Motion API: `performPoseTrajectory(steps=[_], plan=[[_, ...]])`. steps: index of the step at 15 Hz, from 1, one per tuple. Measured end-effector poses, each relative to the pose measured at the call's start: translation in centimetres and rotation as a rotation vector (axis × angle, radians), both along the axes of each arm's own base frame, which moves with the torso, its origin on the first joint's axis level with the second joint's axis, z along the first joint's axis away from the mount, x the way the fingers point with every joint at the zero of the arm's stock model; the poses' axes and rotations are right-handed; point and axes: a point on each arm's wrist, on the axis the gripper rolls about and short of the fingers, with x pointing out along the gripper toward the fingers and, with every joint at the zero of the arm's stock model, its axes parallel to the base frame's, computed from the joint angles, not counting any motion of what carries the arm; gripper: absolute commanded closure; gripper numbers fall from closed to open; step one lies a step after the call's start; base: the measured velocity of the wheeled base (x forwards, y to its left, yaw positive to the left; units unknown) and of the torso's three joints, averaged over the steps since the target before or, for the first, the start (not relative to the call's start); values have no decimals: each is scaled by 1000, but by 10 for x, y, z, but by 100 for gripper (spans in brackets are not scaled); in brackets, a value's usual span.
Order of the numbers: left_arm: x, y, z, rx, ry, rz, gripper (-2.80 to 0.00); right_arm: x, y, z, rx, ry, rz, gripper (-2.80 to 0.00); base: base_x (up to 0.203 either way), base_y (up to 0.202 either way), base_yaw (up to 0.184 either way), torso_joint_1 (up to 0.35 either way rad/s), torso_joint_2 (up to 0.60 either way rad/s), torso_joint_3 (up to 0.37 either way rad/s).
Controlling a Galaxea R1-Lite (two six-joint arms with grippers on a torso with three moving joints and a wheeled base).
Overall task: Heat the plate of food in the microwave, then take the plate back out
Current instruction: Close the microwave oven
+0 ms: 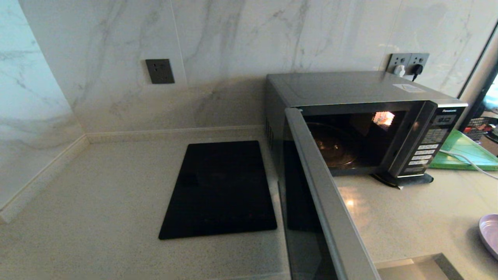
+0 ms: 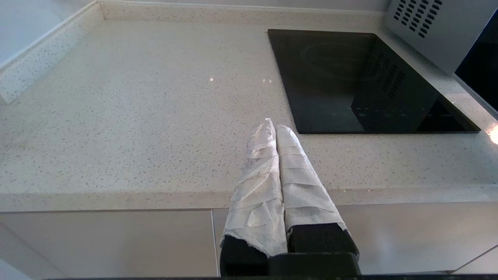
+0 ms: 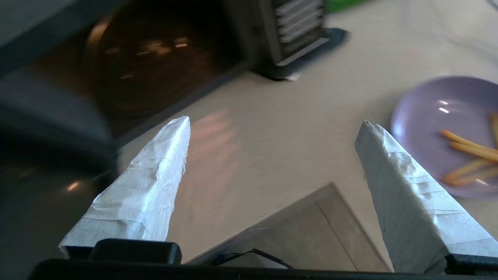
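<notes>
My gripper will make the door [image 1: 324, 198] swing across the microwave's lit hollow when it pushes the door's outer side, because the door is joined to the microwave along an upright edge [image 1: 285, 135].
The microwave [image 1: 350, 87] stands at the back right of the counter. Its door [image 1: 327, 202] is swung wide open towards me and the lit cavity with a glass turntable [image 1: 334, 147] holds nothing. The lavender plate of food [image 1: 491, 233] rests on the counter at the far right edge, outside the oven. In the right wrist view the plate [image 3: 428, 112] carries a few orange-tan sticks [image 3: 467, 146]. My right gripper [image 3: 274, 122] hovers open over the counter's front edge between the cavity [image 3: 155, 58] and the plate, holding nothing. My left gripper [image 2: 275, 125] is shut and empty.
A flat black panel [image 1: 220, 188] lies on the counter left of the microwave. A green board [image 1: 465, 151] with a white cable lies to its right. Wall sockets [image 1: 408, 62] sit behind it. The left gripper is parked at the counter's front edge near the black panel [image 2: 358, 81].
</notes>
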Motion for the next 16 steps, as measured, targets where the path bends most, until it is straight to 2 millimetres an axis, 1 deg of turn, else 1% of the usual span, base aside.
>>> performPoseTrajectory(steps=[2,5,6,7,12,16], plan=[[0,0,0,0,0,0,0,-7,7,0,1,-11,56,-280,0,0,0,0,0,0],[0,0,0,0,0,0,0,-11,12,-1,5,-12,103,-280,0,0,0,0,0,0],[0,0,0,0,0,0,0,-11,14,-2,5,-10,120,-252,0,0,0,0,0,0],[0,0,0,0,0,0,0,-12,16,-2,3,-8,138,0,0,0,0,0,0,0],[0,0,0,0,0,0,0,-13,19,-3,-36,-2,179,0,0,0,0,0,0,0],[0,0,0,0,0,0,0,-12,19,-9,-39,17,183,0,0,0,0,0,0,0]])
